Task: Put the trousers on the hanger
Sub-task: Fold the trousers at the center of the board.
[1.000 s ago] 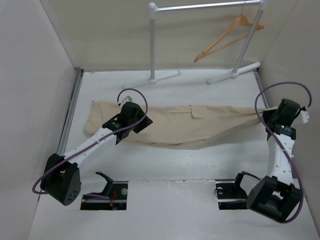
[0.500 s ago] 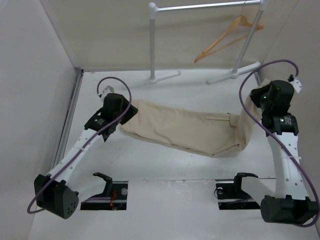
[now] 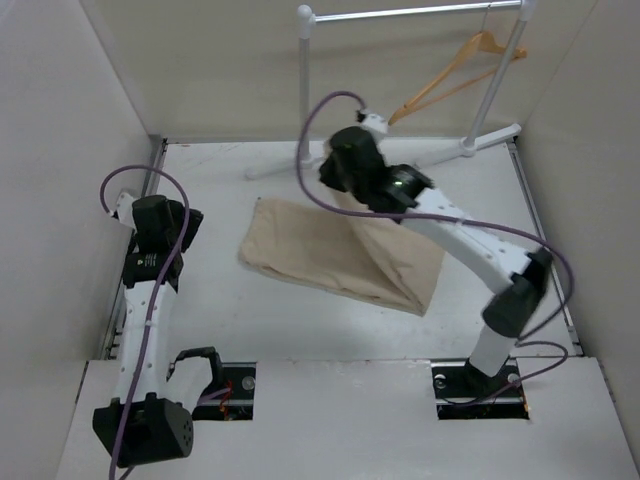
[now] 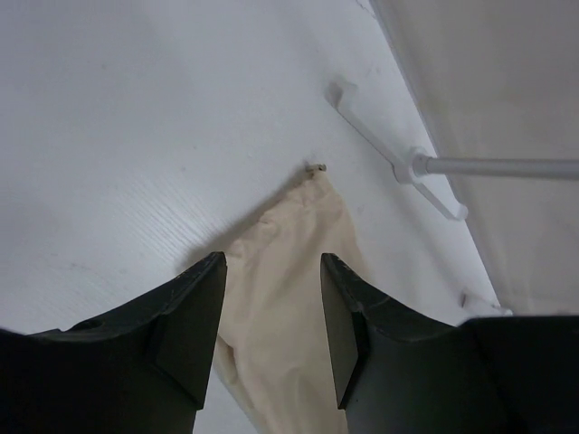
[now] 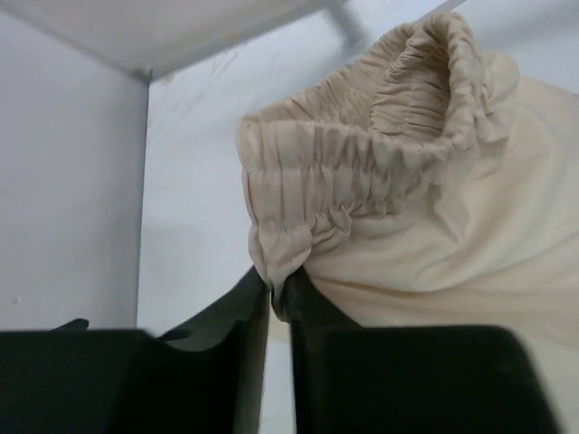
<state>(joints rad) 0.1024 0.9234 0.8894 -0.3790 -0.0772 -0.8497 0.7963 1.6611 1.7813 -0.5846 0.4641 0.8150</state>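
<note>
My right gripper should lay down the trousers' waistband and my left gripper should pull the waistband to straighten them, because they lie slanted across the table.
The beige trousers lie folded over on the white table, one end flat at the left. My right gripper reaches across to the middle back and is shut on the gathered elastic waistband, holding it lifted above the cloth. In the right wrist view the right gripper pinches a fold of the trousers. My left gripper is open and empty, raised at the left, apart from the cloth. In the left wrist view the left gripper frames the trousers' corner below. The wooden hanger hangs on the rail.
The white garment rail stands at the back with its feet on the table; one foot shows in the left wrist view. Side walls close in the table at left and right. Two openings sit near the arm bases.
The right gripper has carried the waistband from the right edge across to the middle back, folding the trousers over. The left gripper has let go and drawn back to the left.
</note>
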